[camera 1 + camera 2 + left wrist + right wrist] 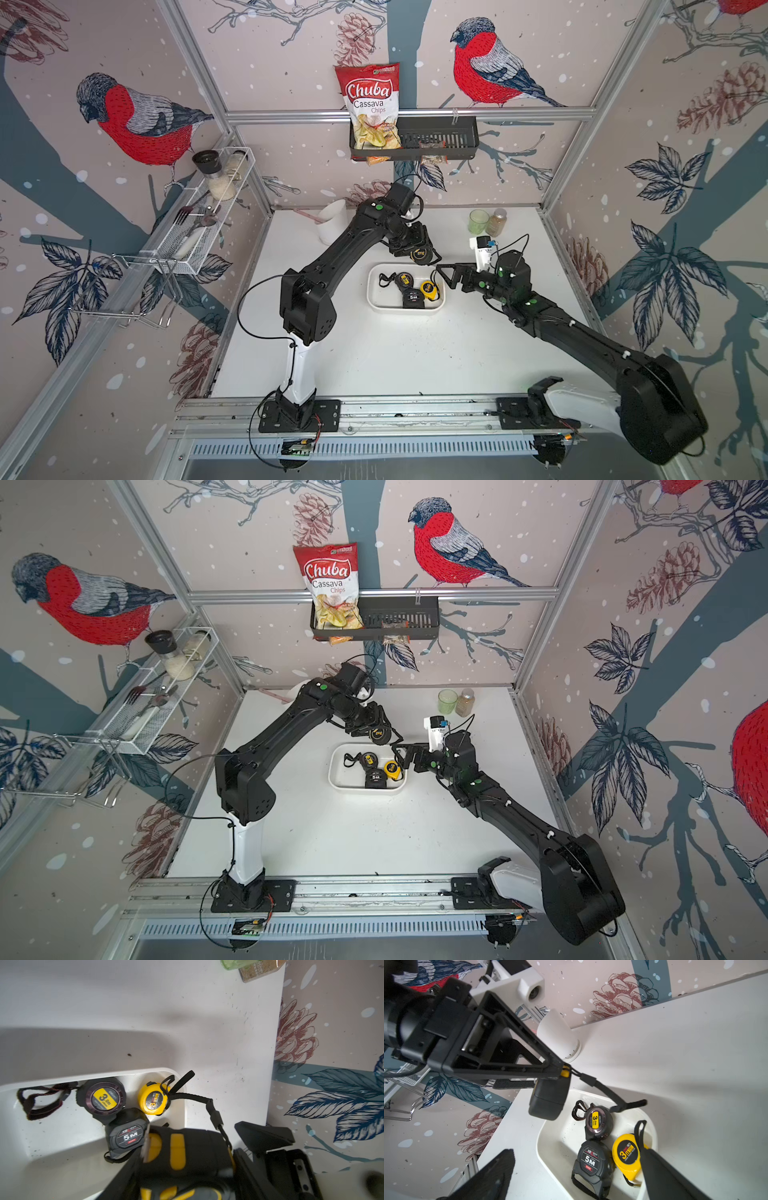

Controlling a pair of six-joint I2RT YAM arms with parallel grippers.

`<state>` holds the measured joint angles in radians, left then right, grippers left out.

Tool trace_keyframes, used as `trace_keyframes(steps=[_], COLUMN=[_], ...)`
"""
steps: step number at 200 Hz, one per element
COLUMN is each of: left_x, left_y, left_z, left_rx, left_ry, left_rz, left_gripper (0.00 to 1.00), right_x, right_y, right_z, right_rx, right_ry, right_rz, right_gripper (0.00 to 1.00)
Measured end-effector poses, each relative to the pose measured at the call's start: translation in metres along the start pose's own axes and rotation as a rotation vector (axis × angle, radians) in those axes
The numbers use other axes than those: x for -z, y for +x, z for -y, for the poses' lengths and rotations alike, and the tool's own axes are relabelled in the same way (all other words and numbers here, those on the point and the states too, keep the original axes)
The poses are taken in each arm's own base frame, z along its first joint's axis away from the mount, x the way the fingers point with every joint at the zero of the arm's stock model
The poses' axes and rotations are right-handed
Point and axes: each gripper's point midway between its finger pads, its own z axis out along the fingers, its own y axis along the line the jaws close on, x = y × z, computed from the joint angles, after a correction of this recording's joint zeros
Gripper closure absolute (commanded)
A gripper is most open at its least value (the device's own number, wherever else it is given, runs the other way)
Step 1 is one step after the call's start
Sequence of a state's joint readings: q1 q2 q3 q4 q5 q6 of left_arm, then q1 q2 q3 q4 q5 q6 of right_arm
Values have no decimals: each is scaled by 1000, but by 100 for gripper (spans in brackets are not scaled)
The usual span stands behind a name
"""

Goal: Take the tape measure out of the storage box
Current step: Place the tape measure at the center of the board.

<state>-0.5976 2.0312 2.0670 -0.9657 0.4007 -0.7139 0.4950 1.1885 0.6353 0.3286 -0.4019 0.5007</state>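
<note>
The open space (454,249) beside the box is on my right gripper's side, so my left gripper should pass the black-and-yellow tape measure (420,255) to my right gripper.
The white storage box (384,298) (345,780) sits mid-table. Inside lie a dark round tape measure (102,1098), a yellow one (152,1099) and a black 5M one (127,1136). My left gripper (415,249) (185,1167) is shut on a black-and-yellow tape measure (420,254) (380,734) (548,1099), held in the air over the box's far rim (83,1076). Its strap (612,1095) dangles toward the box. My right gripper (444,277) (577,1176) stands open at the box's right end, nothing between its fingers (492,1174).
A tall white cup (332,222) stands at the back left. A green cup (478,221) and a spice bottle (496,222) stand at the back right. A black wall basket (440,137) holds a chips bag (370,104). A wire rack (199,224) hangs on the left wall.
</note>
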Motion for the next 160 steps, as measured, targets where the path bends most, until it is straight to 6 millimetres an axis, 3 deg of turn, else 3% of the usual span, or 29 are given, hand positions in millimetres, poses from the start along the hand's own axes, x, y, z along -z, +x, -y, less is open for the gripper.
trace_keyframes(steps=[37,63,160], left_x=[-6,-10,-7], left_y=[7,11,28], left_z=[30,44,55], left_rx=[27,36,60], left_ry=[78,116,154], left_rz=[3,0,-15], left_gripper=[70,70,71], right_x=[-2,-1,3], right_y=[-7,-10,-21], right_z=[-19,-19,-6], right_rx=[22,21,10], right_ry=[-42,-25,46], right_rz=[20,37,92], right_gripper=[0,0,17])
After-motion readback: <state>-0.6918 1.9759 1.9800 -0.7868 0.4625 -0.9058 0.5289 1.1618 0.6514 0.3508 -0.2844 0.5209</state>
